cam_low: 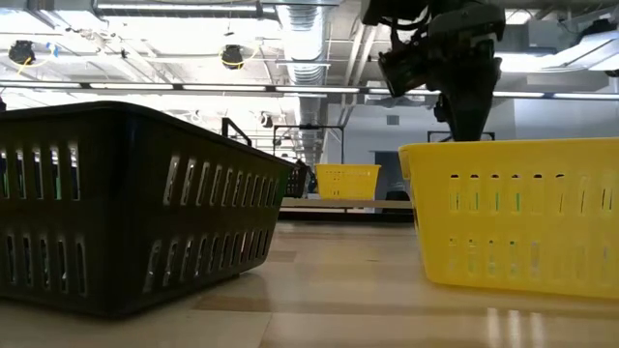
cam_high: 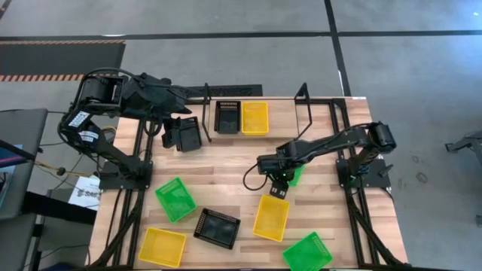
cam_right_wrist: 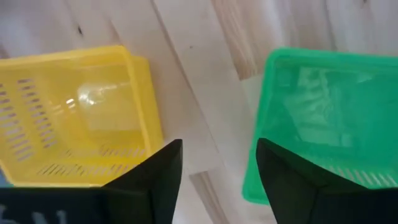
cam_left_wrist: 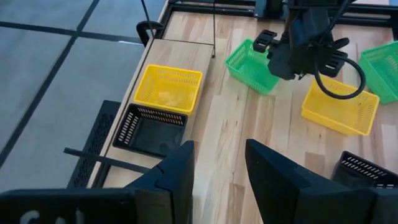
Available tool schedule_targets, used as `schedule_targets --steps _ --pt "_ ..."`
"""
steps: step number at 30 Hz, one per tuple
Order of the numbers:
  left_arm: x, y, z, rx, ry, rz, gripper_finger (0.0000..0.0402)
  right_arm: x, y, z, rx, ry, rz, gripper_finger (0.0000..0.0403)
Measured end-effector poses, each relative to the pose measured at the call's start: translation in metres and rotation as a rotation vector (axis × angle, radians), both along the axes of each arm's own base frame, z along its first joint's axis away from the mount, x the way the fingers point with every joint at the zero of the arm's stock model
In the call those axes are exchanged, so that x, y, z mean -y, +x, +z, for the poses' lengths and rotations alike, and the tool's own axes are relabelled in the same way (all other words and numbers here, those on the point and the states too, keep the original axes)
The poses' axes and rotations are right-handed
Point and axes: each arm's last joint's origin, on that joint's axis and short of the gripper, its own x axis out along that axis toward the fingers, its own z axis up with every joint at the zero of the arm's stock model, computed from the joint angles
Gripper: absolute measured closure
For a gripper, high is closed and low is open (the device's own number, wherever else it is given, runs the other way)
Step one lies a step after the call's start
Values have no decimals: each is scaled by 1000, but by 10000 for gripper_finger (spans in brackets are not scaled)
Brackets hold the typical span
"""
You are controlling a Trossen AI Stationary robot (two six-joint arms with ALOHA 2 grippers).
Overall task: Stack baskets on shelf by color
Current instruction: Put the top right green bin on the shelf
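Note:
The robot's right gripper has clear wood (cam_right_wrist: pixel 208 121) beside the green basket's rim and sees the basket empty inside, so it should keep going until its fingers are on both sides of that rim (cam_right_wrist: pixel 262 106), then close.
My left gripper (cam_high: pixel 172 126) is open at the table's far left. The left wrist view shows only bare wood between the fingers (cam_left_wrist: pixel 180 171). On the shelf (cam_high: pixel 305 96) sit a black basket (cam_high: pixel 227 117) and a yellow basket (cam_high: pixel 254 117) side by side. My right gripper (cam_right_wrist: pixel 217 162) is open and points down over the gap between a yellow basket (cam_right_wrist: pixel 74 112) and a green basket (cam_right_wrist: pixel 323 106). One of its fingers stands by the green rim. My left gripper is high above the table. In its wrist view no basket is between the fingers.
On the near half of the table lie a green basket (cam_high: pixel 175 198), two yellow ones, a black one (cam_high: pixel 217 228) and another green one (cam_high: pixel 307 252). The shelf's right bay (cam_high: pixel 290 117) holds no basket. In the low view the black (cam_low: pixel 126 208) and yellow (cam_low: pixel 513 213) baskets stand close.

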Motion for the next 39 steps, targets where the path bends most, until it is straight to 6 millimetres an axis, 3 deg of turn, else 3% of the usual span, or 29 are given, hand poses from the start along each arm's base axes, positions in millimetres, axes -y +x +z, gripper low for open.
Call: schedule_targets --steps 7,18,23,29,34,39 --pt "0 0 0 3 -8 7 269 1 8 -15 -22 -81 14 177" --pt "0 0 0 2 -16 -10 269 1 21 -64 -173 -103 65 182" --pt "1 0 0 -1 -8 -16 269 -2 22 -76 -208 -98 75 226" --pt "1 0 0 -2 -5 -18 269 -3 22 -72 -194 -99 74 382" --pt "0 0 0 -2 -5 -17 269 -3 24 -59 -184 -121 68 397" --pt "0 0 0 -1 -4 -16 269 -16 30 -2 -65 -122 93 400"
